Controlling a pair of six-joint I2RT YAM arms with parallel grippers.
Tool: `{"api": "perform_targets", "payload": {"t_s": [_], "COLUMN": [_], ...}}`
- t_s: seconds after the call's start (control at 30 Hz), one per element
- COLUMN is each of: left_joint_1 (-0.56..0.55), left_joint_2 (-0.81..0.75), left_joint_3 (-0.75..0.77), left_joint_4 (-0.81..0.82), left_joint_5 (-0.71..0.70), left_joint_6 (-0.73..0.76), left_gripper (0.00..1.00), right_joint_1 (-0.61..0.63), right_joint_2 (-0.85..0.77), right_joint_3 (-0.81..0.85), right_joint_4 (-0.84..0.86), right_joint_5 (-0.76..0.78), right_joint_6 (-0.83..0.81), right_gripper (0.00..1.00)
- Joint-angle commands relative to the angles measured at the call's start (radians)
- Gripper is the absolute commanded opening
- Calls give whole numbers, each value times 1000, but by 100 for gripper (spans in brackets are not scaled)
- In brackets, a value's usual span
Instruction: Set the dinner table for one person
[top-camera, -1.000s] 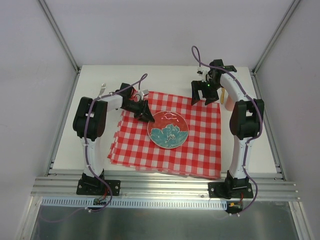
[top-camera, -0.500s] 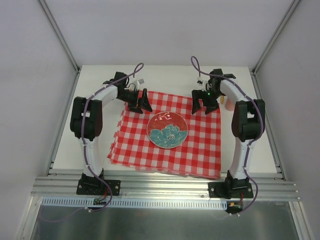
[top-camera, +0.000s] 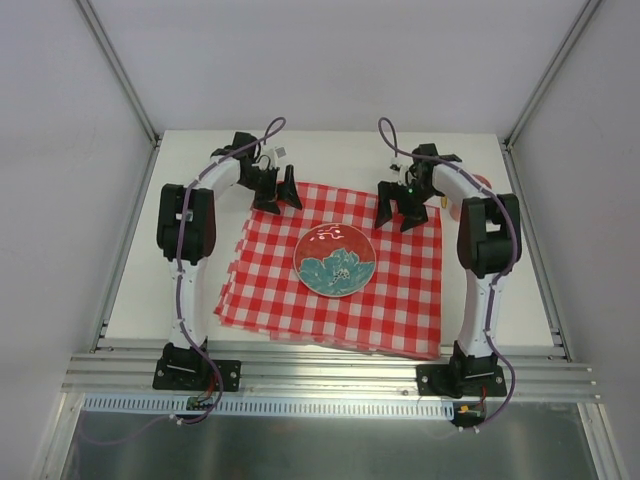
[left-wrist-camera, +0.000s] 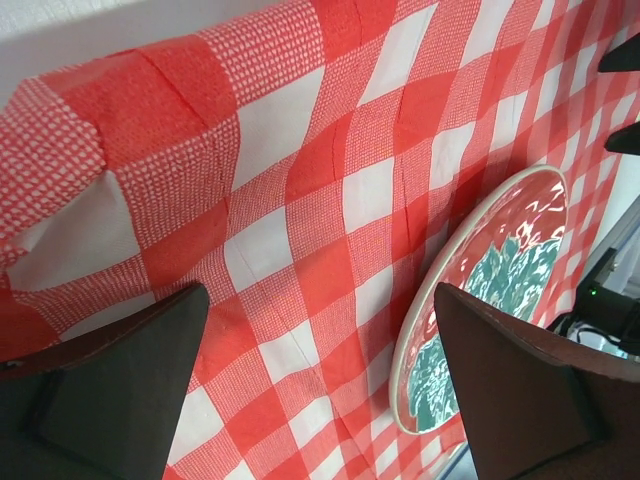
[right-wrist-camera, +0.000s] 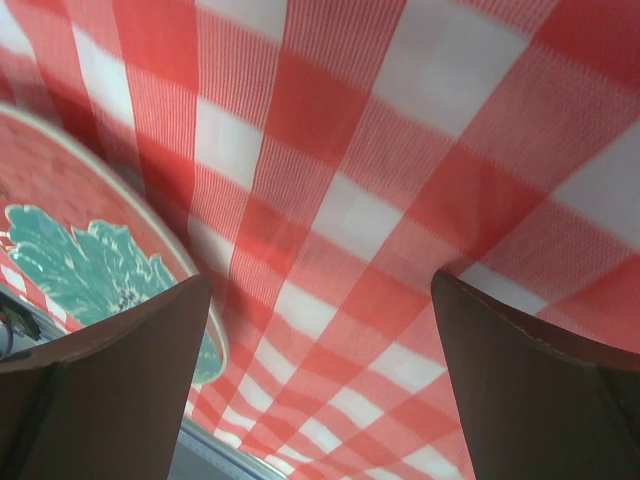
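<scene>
The cloth is lying at a slant, its near corner over the bar (top-camera: 433, 350). Both my grippers should pull the cloth's far edge (top-camera: 345, 192) away from the bar to make the cloth straight.
The dinner table (top-camera: 340, 150) is a white top with a red-and-white checked cloth (top-camera: 400, 290) spread across its middle. A round plate (top-camera: 335, 260) with a white rim and a teal flower lies on the cloth. My left gripper (top-camera: 277, 192) hovers open over the cloth's far left edge, nothing between its fingers. In the left wrist view the left gripper (left-wrist-camera: 320, 300) frames cloth (left-wrist-camera: 300, 200), with the plate (left-wrist-camera: 500, 270) to its right. My right gripper (top-camera: 400, 210) is open over the cloth's far right part. In its own view the right gripper (right-wrist-camera: 320, 285) is above bare cloth (right-wrist-camera: 350, 220), the plate (right-wrist-camera: 80, 250) at left.
The cloth's left side is rumpled and doubled over (top-camera: 232, 290). A small pinkish thing (top-camera: 482, 182) peeks out behind the right arm near the table's far right. Grey aluminium rails (top-camera: 330, 375) run along the near edge, and white walls stand on three sides.
The left gripper has opened and drawn back from beside the plate to the cloth's far left edge. The right gripper has shifted slightly left and nearer over the cloth.
</scene>
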Motion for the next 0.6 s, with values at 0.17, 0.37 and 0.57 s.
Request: {"api": "perform_targets", "payload": {"t_s": [0.17,0.37,0.57], "left_joint_1": [27,79,116], "left_joint_2": [88,82,77], "left_joint_3": [107,125,136], "left_joint_4": [-6,1,7], "left_joint_5": [-138,-210,-215], "left_joint_6": [-43,-57,-66], "left_gripper": [99,99,99], "right_joint_1": [15,36,56], "right_joint_2": [158,263,352], "right_joint_3": [236,379,558], "right_joint_4": [19,16,60], "right_joint_5": [-8,49,104], "right_joint_6": [67,57,42], "right_gripper": [97,97,97]}}
